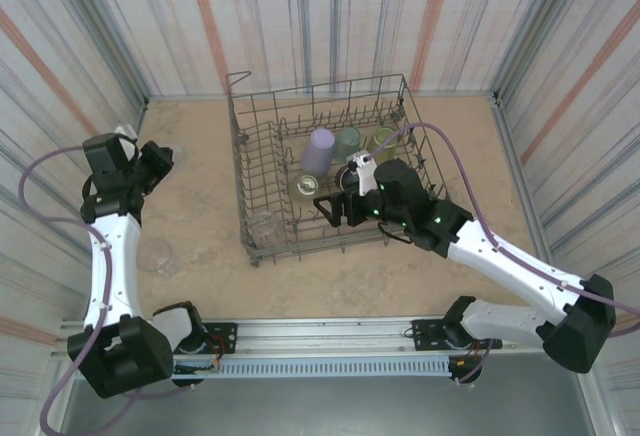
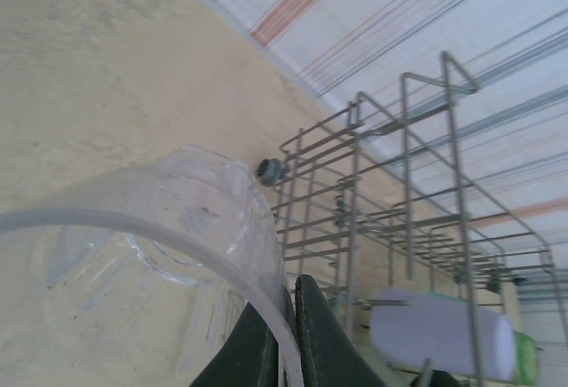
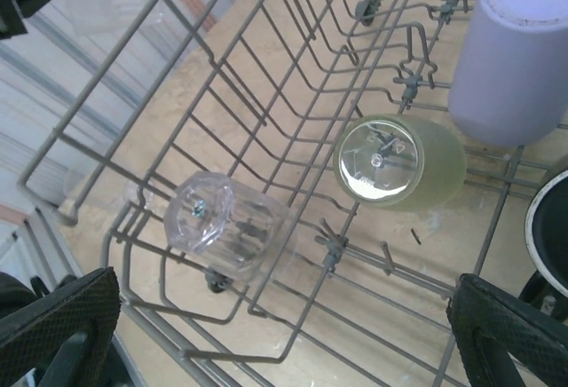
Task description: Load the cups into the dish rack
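My right gripper should keep moving toward the cup's bottom end (image 3: 122, 1) and close around it, as that end is free while my left gripper is on the clear cup's rim (image 2: 133, 220).
The grey wire dish rack (image 1: 255, 136) stands mid-table. Inside it are a lavender cup (image 1: 318, 149), a teal cup (image 1: 347, 143), two yellow-green cups (image 1: 382, 141) (image 1: 303, 187), a dark cup (image 3: 546, 227) and an upturned clear cup (image 3: 226, 223). My right gripper (image 1: 335, 206) hovers open over the rack's near part, its fingers (image 3: 53, 325) wide apart to the right of the clear cup. My left gripper (image 1: 158, 161) is left of the rack, shut on the rim of a clear cup (image 2: 133, 254). That rim is pinched between its fingertips (image 2: 324, 343). The rack wall (image 2: 399, 209) lies just ahead of it.
Another clear cup (image 1: 160, 256) sits on the sandy table beside the left arm. Striped walls close in the table on three sides. The right arm's cable (image 1: 450, 151) arcs over the rack's right edge.
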Tool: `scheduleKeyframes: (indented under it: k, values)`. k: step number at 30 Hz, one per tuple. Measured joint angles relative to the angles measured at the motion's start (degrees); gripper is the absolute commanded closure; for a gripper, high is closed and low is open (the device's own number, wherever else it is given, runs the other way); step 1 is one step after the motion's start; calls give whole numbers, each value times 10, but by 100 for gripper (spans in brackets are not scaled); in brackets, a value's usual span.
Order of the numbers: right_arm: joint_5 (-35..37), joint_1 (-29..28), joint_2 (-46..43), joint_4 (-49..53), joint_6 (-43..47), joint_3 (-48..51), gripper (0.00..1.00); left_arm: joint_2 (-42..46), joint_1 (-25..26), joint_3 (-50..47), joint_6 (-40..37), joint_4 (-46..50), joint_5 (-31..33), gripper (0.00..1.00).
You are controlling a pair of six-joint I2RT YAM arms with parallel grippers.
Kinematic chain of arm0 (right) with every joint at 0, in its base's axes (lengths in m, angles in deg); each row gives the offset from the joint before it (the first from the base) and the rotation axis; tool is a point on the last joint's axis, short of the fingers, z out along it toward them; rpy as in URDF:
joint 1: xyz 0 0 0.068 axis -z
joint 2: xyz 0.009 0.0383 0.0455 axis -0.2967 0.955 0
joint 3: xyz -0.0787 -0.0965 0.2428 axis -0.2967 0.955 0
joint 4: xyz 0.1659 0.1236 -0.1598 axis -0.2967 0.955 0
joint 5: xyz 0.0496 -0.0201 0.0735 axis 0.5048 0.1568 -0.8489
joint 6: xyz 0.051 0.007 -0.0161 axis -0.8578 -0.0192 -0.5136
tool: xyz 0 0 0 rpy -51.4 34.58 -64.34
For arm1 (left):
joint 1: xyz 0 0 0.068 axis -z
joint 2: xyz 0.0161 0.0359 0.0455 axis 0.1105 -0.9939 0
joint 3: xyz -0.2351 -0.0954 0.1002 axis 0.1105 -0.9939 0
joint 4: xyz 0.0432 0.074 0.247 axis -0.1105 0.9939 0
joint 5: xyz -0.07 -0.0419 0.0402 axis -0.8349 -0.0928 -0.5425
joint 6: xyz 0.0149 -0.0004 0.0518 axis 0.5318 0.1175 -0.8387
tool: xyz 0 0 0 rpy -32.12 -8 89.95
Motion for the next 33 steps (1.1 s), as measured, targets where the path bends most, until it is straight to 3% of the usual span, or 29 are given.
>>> scheduleKeyframes:
  k: [13, 23, 33]
  values:
    - [-127, 66, 108, -75, -69, -92, 1, 8, 0, -33, 127, -179, -191, 100]
    - [-210, 95, 203, -150, -138, -148, 1, 21, 6, -62, 209, -296, -255, 100]
    - [-276, 114, 285, -273, -230, -164, 1, 2, 109, -62, 275, -372, -273, 100]
